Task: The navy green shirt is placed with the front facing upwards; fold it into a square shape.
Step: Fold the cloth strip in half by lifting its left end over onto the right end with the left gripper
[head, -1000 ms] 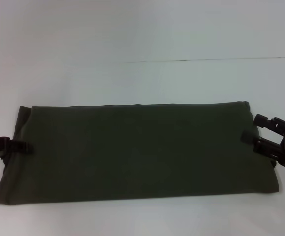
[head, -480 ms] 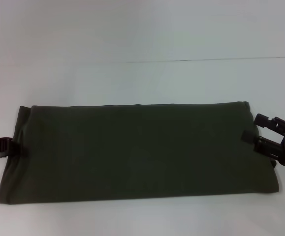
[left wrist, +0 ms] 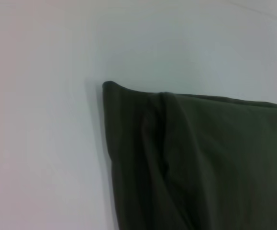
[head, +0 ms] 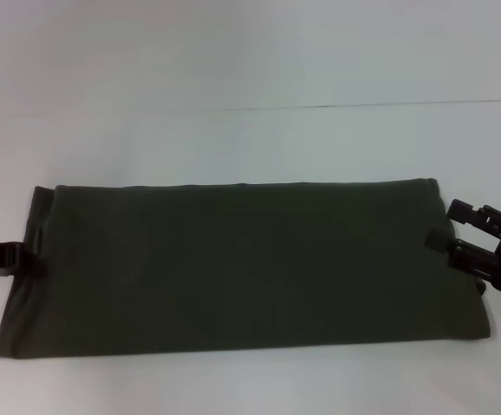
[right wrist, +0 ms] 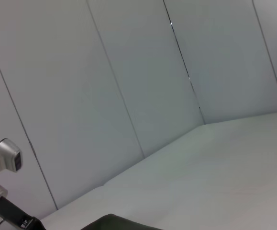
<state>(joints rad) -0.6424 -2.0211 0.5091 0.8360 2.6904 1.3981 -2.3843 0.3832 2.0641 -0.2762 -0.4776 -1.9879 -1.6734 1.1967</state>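
The shirt's upper fold lies back from the shirt's lower hem, and my left gripper is shallow over both. I should open it, reach farther in and grab both layers.
The navy green shirt lies flat on the white table as a long rectangle running left to right, showing only plain green cloth. My left gripper sits at the shirt's left edge, its tip just over the hem. The left wrist view shows the shirt's folded far-left corner with a crease. At the shirt's right edge my right gripper stands open, one finger near the far corner and the other above the edge. A sliver of the shirt shows in the right wrist view.
The white table reaches well beyond the shirt at the back, crossed by a thin seam. Panelled walls and a silver device on a dark mount show in the right wrist view.
The left gripper has drawn back to the left, off the cloth to its edge. The right gripper has shifted very slightly right. The shirt has not moved.
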